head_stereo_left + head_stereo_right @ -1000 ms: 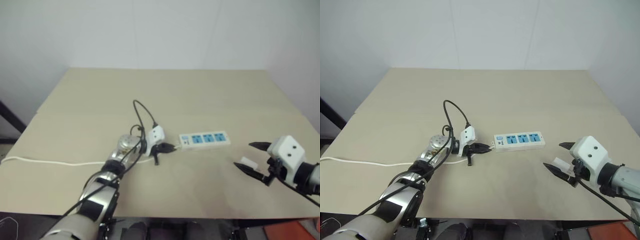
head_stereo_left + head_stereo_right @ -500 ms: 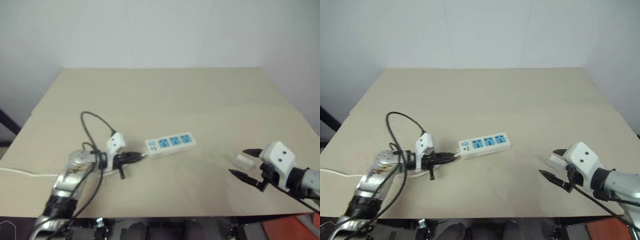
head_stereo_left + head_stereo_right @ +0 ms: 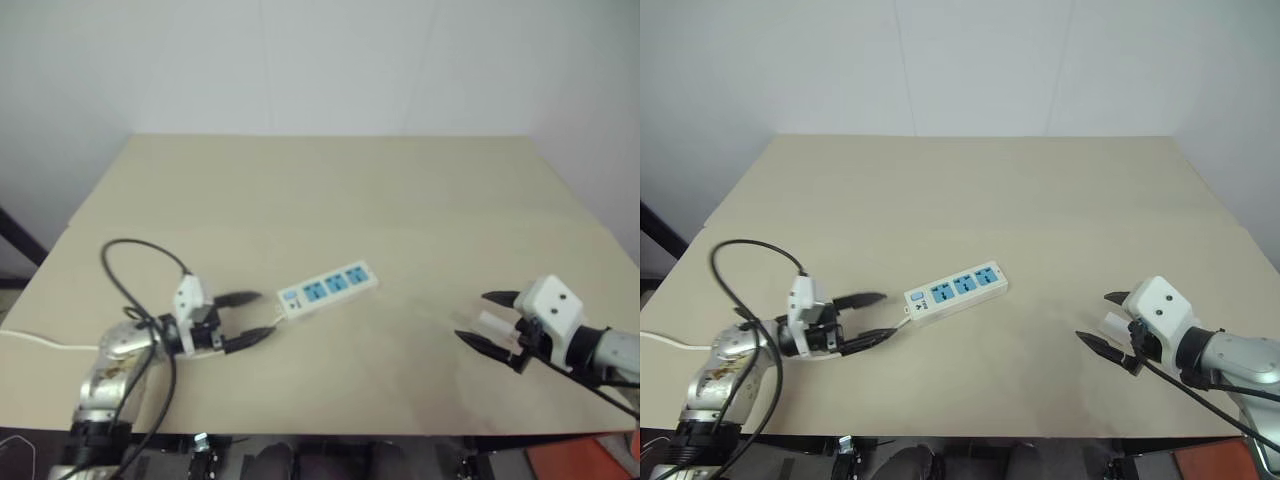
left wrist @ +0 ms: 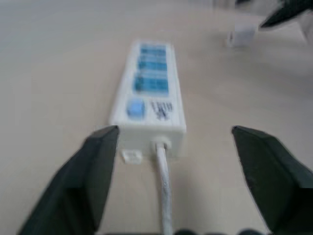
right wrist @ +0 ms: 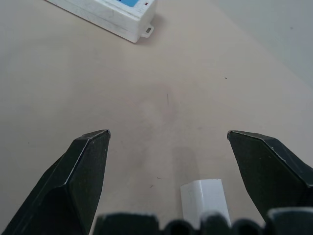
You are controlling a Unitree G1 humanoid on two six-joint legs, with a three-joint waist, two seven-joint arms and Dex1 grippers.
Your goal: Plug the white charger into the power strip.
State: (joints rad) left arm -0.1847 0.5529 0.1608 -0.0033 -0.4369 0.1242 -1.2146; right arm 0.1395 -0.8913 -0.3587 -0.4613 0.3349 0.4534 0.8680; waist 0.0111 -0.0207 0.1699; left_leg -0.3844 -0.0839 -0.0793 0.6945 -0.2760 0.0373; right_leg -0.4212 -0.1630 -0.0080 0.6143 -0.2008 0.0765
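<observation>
My left gripper's fingers straddle only the cable (image 3: 902, 323) behind the slanted power strip, so I should move forward, clamp the power strip's cable end (image 3: 919, 307) and turn the power strip straight.
The power strip (image 3: 327, 289) is a white bar with three blue sockets, lying at a slant on the tan table (image 3: 330, 190), its cable end toward my left gripper. That left gripper (image 3: 258, 315) stands open just behind this end, one finger on each side of the thin white cable (image 4: 163, 181), touching neither. The white charger (image 3: 1112, 323) lies flat on the table at the right, between the open fingers of my right gripper (image 3: 1095, 317) and close to the gripper's base (image 5: 205, 198). The right fingers are not closed on it.
The strip's white cable (image 3: 40, 343) trails off the table's left edge. A black cable (image 3: 130, 262) loops above my left wrist. The table's right edge runs close behind the right gripper. Bare tabletop separates the strip from the charger.
My left gripper, earlier shut at the strip's cable end, dragged the strip leftward, turning it askew, then opened and drew back. The right gripper moved a little left, further over the charger, and the charger stayed where it was.
</observation>
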